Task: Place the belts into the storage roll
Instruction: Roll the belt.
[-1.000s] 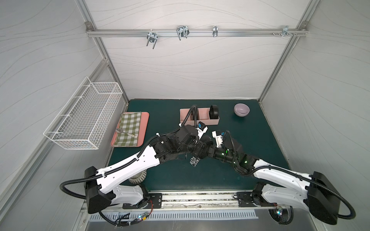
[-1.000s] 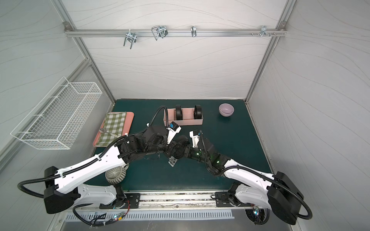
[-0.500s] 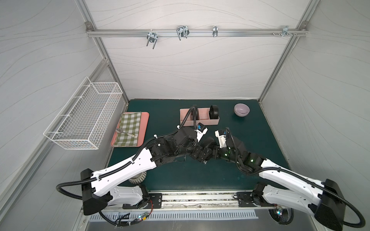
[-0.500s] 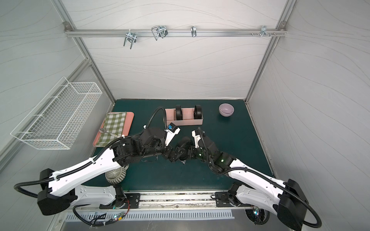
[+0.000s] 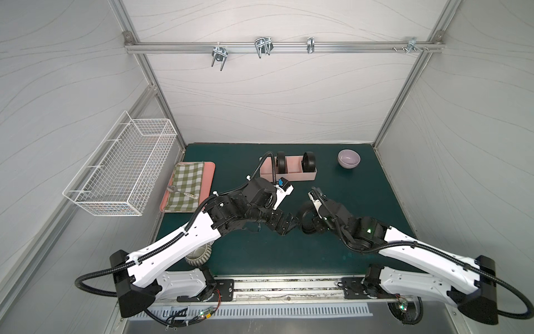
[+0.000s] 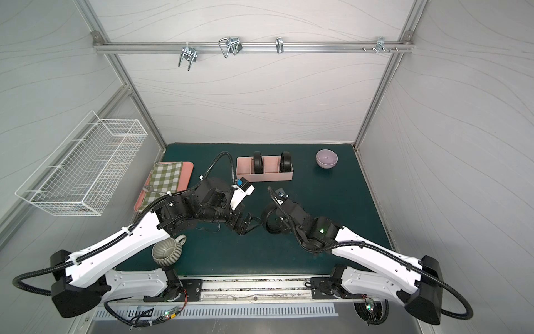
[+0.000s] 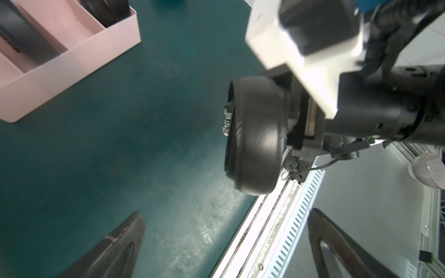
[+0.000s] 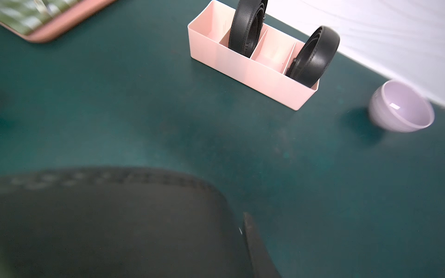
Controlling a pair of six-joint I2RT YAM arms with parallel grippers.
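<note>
My right gripper is holding the belt, and the empty end compartment (image 6: 243,166) is on my left gripper's side, so my left gripper should first take the belt's free side (image 6: 267,220).
The pale pink storage box (image 5: 289,174) (image 8: 250,72) stands at the back of the green mat. Two coiled black belts (image 5: 281,162) (image 5: 308,162) stand upright in it, with a compartment between them. A third coiled belt (image 6: 267,219) (image 7: 255,149) hangs above the mat's middle, with my right gripper (image 6: 278,225) shut on it. In the right wrist view this belt (image 8: 108,221) is a dark blur hiding all but one finger (image 8: 252,240). My left gripper (image 6: 249,224) (image 7: 226,216) is open and holds nothing, a short way left of the held coil.
A lilac bowl (image 5: 349,158) sits right of the storage box. A flat pink tray with checked cloth (image 5: 187,186) lies at the left. A white wire basket (image 5: 124,170) hangs on the left wall. A grey ribbed cup (image 6: 167,253) stands under my left arm at the front.
My left gripper has opened, let go of the belt and drawn back to the left. My right gripper has kept the coil and moved slightly right, so the two arms have parted.
</note>
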